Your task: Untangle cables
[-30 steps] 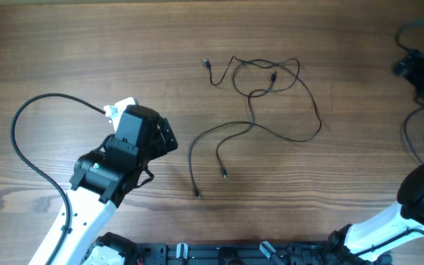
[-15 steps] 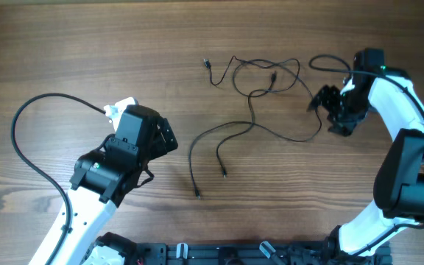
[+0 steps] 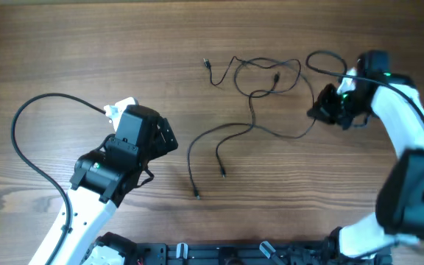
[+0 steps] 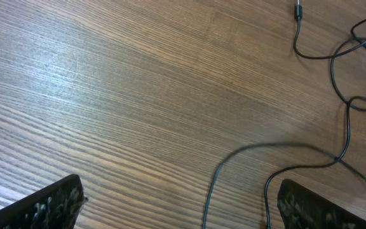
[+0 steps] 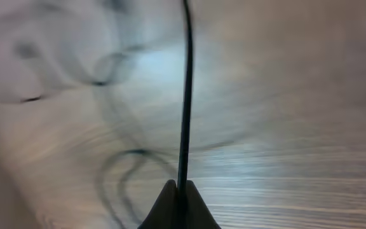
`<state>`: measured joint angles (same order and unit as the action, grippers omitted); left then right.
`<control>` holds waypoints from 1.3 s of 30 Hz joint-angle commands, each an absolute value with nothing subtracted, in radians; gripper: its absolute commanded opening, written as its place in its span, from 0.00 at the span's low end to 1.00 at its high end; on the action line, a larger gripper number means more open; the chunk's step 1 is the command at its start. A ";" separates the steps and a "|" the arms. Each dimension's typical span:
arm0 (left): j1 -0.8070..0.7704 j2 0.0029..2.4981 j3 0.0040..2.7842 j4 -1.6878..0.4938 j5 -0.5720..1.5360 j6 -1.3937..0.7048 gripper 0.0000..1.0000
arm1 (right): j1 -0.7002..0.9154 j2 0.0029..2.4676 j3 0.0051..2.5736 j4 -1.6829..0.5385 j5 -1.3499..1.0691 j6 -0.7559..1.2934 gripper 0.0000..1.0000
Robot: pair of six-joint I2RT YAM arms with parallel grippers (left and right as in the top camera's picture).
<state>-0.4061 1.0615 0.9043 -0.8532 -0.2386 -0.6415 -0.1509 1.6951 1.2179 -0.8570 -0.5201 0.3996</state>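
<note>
I should pull the cable in my right gripper clear toward the table's far corner (image 3: 418,33) beside my right arm, since it still crosses the other cable mid-tangle (image 3: 253,126).
The cables (image 3: 255,94) lie as thin dark cords in a loose tangle on the wooden table, with free ends trailing toward the front (image 3: 196,193). My right gripper (image 3: 321,110) is at the tangle's right loop and is shut on one cable. In the right wrist view that cable (image 5: 185,95) runs straight up from the closed gripper (image 5: 180,196). My left gripper (image 3: 169,140) stands open, left of the cords and apart from them. In the left wrist view its fingertips (image 4: 49,205) frame bare wood, with two cable strands (image 4: 345,130) near the right fingertip.
A thick black arm cable (image 3: 20,132) loops on the table at the left. Another thick black cable (image 3: 322,60) arcs by the right arm's wrist. A black base rail (image 3: 219,254) runs along the front edge.
The right arm swung in from the table's right edge to the tangle's right loop and shut on a cable there. The left arm has not moved.
</note>
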 commanded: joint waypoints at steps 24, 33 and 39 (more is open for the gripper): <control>-0.403 1.061 0.904 -0.854 -0.252 -0.633 1.00 | -0.140 1.089 1.294 0.194 -0.698 0.300 0.05; -0.403 1.061 0.904 -0.854 -0.252 -0.634 1.00 | -0.080 1.212 1.294 0.284 -0.725 0.231 0.04; -0.403 1.061 0.904 -0.854 -0.252 -0.633 1.00 | -0.090 1.246 1.309 0.394 -0.289 0.051 0.04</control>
